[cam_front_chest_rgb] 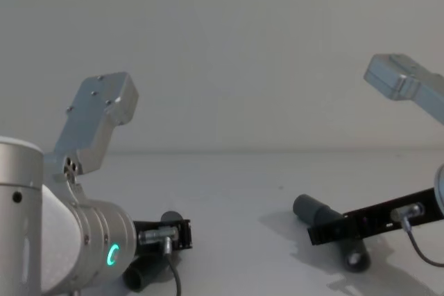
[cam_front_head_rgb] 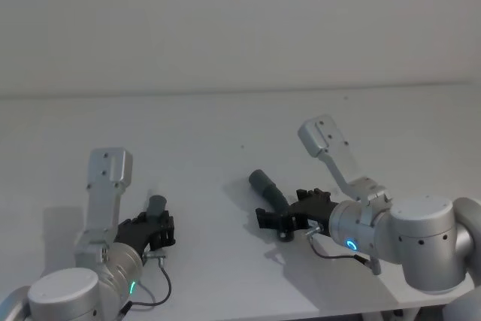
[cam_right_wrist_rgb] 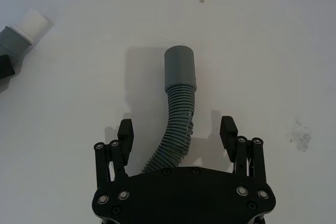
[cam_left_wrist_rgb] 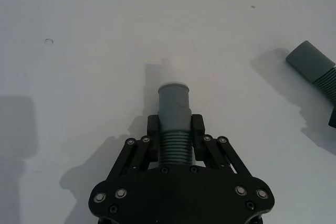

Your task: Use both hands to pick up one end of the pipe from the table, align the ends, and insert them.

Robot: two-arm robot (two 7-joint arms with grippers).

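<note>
The ribbed hose (cam_right_wrist_rgb: pixel 178 129) bends under the grey socket cuff (cam_right_wrist_rgb: pixel 180 68), so I expect the cuff to tilt at the ribs when I push it onto the white tip.
My left gripper (cam_left_wrist_rgb: pixel 175 129) is shut on the ribbed part of one pipe piece (cam_left_wrist_rgb: pixel 174 145), low over the white table (cam_front_head_rgb: pixel 225 125). Its grey cuff with a paler tip (cam_left_wrist_rgb: pixel 174 98) sticks out past the fingertips. In the head view this gripper (cam_front_head_rgb: pixel 156 229) is at the near left. My right gripper (cam_right_wrist_rgb: pixel 176 128) is open and straddles the other pipe piece (cam_right_wrist_rgb: pixel 178 114), its fingers (cam_right_wrist_rgb: pixel 125 130) standing clear of the hose. That piece curves up to a wide grey socket cuff (cam_right_wrist_rgb: pixel 180 69) and lies on the table at centre right (cam_front_head_rgb: pixel 267 188). The two pieces are well apart.
The left piece's white tip (cam_right_wrist_rgb: pixel 32 20) shows at the edge of the right wrist view. The table's back edge meets a plain wall (cam_front_head_rgb: pixel 240 28). A thin cable (cam_front_head_rgb: pixel 161 283) loops from the left wrist.
</note>
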